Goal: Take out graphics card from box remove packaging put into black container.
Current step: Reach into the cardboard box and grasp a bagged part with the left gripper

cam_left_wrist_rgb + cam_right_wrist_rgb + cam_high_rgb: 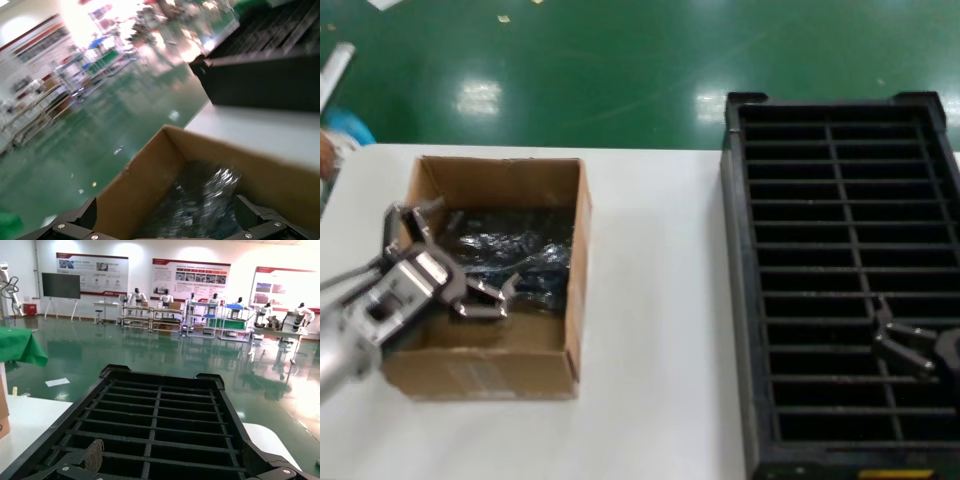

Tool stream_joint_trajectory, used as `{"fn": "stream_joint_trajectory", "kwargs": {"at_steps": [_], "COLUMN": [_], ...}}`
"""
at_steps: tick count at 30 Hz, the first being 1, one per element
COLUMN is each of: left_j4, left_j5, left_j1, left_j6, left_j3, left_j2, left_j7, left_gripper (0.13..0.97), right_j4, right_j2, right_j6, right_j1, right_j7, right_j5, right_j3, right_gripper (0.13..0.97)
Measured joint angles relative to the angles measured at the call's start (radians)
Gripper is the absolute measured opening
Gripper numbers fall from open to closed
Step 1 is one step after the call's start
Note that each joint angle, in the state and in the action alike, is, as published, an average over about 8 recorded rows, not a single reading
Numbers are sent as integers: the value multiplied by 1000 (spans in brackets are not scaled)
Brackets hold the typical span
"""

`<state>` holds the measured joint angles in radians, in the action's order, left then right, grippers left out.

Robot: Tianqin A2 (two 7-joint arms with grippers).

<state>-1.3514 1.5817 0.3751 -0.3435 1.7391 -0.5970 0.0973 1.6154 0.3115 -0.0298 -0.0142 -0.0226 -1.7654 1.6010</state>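
I should keep lowering my left gripper until its fingers are on both sides of the bagging's nearest end [472,238], and then close it, because its spread fingers straddle the shiny bagging in the open box [520,240].
The brown cardboard box [480,372] stands on the left of the table. Crinkly, shiny dark bagged contents [515,255] lie in it. No bare graphics card shows, and I cannot tell a grey bag apart from the bundles. My left gripper [450,262] is open, low over the box's near left part, with its fingers spread above the contents. In the left wrist view the left gripper [167,220] straddles the shiny bagging [205,200] between the box walls [145,185]. My right gripper [905,345] is open and empty over the near right slots of the black container [732,250]. In the right wrist view the right gripper [172,460] hangs over the container [160,410].
The white table [655,300] has bare surface between box and container. A yellow label [895,474] sits on the container's near rim. Green floor lies past the table's far edge. Something blue [345,128] shows at the far left corner. The container also shows in the left wrist view [260,80].
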Motion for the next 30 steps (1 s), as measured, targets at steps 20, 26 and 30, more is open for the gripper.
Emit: {"fn": "stream_joint_trajectory", "kwargs": {"at_steps": [20,26,30], "left_j4": [587,678,706], "left_j5": [-275,-241,-211], "left_j1": [573,598,600], "left_j6": [-383,-338,-317], "left_j3": [276,260,242], "left_j2": [43,84,100], "left_j7": [392,500,552], "left_gripper": [939,901,838], "right_j4": [0,0,0], "right_j2": [0,0,0], "right_j6": [0,0,0], "right_j1": [0,0,0], "right_j7": [0,0,0], "right_j5": [0,0,0], "right_j3": [0,0,0], "right_gripper": [966,966,966]}}
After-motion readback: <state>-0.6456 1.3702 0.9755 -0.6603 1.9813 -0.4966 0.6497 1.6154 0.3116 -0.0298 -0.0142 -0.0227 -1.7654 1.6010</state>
